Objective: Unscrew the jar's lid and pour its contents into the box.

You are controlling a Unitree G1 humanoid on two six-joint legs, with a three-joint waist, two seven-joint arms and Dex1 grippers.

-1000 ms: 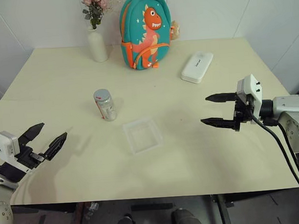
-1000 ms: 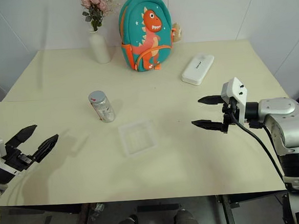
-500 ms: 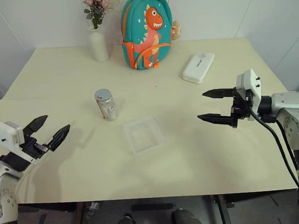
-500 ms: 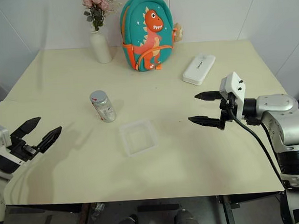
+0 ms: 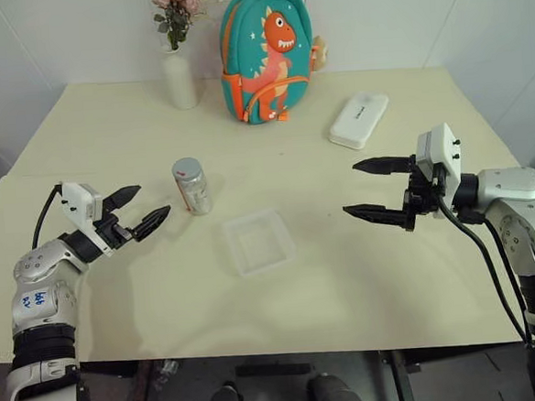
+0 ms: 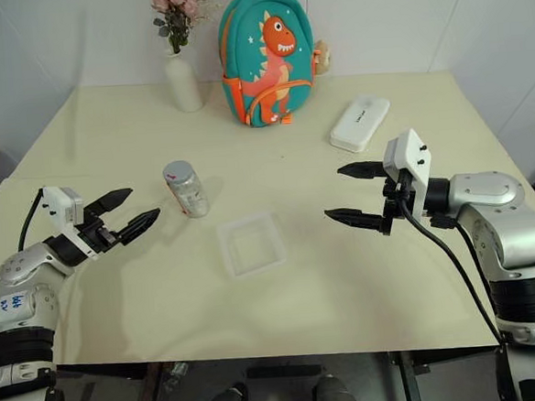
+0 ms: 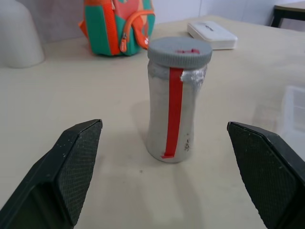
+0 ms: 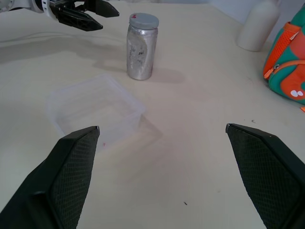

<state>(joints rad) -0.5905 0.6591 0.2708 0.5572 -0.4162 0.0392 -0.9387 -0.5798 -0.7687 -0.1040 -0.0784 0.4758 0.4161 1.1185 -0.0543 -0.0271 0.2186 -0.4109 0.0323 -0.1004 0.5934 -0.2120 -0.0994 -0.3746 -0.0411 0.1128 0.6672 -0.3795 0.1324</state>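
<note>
The grey lid [image 7: 179, 51] should loosen when I twist it, because it is screwed onto the jar, and its red mark [image 7: 188, 51] should circle away from its place above the jar's red stripe.
The jar [image 5: 191, 187] stands upright left of the table's middle, silver with a red stripe, and its grey lid [image 5: 185, 168] is screwed on. I cannot make out the contents through the silver wall. The box [image 5: 258, 242], a shallow clear tray, lies just right of and nearer than the jar. My left gripper [image 5: 153, 199] is open, level, a short way left of the jar and pointing at it; the left wrist view has the jar [image 7: 174, 109] between the spread fingers but farther off. At the right my right gripper [image 5: 350, 188] hangs open above the table, pointing left toward the box.
A white flower vase [image 5: 181, 78] and a teal dinosaur backpack [image 5: 269, 53] stand along the far edge. A white oblong case [image 5: 359, 119] lies at the far right. The table's near edge runs just below both arms.
My left gripper has come forward and to the right, from near the table's left front corner up to the jar. The right gripper has drifted slightly left. Both stay open.
</note>
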